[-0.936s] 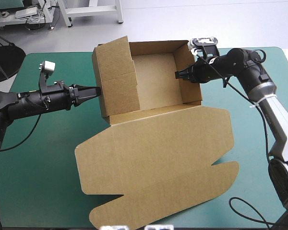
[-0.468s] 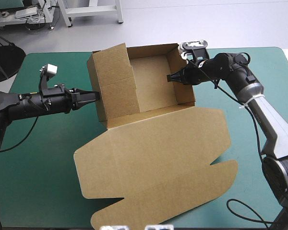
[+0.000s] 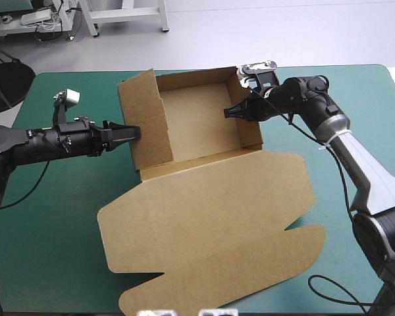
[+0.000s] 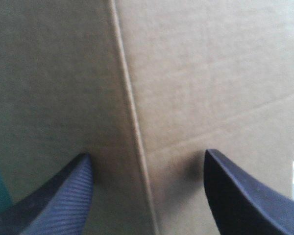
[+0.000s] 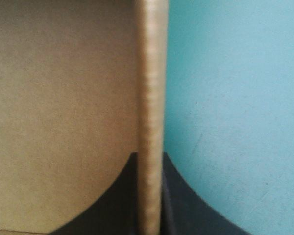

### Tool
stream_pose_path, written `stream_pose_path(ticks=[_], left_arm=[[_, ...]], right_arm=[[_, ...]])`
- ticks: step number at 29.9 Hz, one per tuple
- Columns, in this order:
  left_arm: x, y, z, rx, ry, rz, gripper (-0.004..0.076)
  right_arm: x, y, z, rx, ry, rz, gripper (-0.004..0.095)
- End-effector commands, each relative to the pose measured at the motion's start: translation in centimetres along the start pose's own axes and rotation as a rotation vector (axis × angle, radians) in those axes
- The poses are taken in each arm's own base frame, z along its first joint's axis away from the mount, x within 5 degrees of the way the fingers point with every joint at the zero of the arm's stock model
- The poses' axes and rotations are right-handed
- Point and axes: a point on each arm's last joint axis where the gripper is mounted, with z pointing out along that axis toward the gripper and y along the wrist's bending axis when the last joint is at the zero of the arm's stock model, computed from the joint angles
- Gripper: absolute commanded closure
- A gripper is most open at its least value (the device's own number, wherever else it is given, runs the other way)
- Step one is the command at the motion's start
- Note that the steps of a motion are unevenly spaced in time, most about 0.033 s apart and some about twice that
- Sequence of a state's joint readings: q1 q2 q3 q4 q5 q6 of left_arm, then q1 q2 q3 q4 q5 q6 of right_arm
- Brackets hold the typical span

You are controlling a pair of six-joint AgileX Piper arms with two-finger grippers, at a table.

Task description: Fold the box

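I expect the side's flap (image 3: 148, 118) to bend over into the box when I fold it, because a crease (image 4: 132, 110) runs along the box's side at my left gripper.
The brown box (image 3: 197, 118) stands at the table's far middle as an open tray, walls up, with its lid (image 3: 210, 224) lying flat toward the front edge. My left gripper (image 3: 133, 133) is against the outside of the left wall, fingers apart. In the left wrist view that wall (image 4: 186, 73) fills the picture, and the left gripper (image 4: 147, 154) is open with both tips at the board. My right gripper (image 3: 232, 112) is shut on the box's right wall near its top edge. In the right wrist view the wall's edge (image 5: 151, 73) runs up between the fingers of the right gripper (image 5: 149, 159).
Bare teal-green cover (image 3: 46, 230) lies left of the lid and also right of the box (image 5: 235, 98). The lid's cut flaps reach close to the table's front edge. The box's back wall stands near the table's far edge.
The right gripper has moved left, shifting the box with it. The left wall now stands more upright. The left gripper's fingers, shut earlier, have parted against that wall.
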State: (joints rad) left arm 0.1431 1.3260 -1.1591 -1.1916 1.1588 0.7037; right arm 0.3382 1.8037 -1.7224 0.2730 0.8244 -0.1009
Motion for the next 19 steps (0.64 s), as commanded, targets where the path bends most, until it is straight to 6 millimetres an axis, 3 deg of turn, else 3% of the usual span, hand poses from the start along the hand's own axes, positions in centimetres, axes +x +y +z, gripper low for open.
stream_pose_path(ticks=[1,6,12,19], left_arm=[[-0.8,-0.9,-0.6,-0.033,-0.068,0.038,0.0236],[-0.9,-0.2,-0.7,-0.113,-0.072,0.067,0.0238],[-1.1,0.4,-0.8,-0.181,-0.085,0.071,0.0296],[-1.1,1.9,-1.2,-0.353,-0.077,0.123,0.0433]], right_arm=[[-1.8,2.0,-3.0,-0.016,-0.147,-0.014,0.0921],[-1.6,3.2,-2.8,-0.001,-0.150,-0.017,0.0920],[-1.6,5.3,-2.6,-0.048,-0.178,0.000,0.0920],[-1.4,7.5,-2.6,-0.101,-0.187,0.013,0.0920]])
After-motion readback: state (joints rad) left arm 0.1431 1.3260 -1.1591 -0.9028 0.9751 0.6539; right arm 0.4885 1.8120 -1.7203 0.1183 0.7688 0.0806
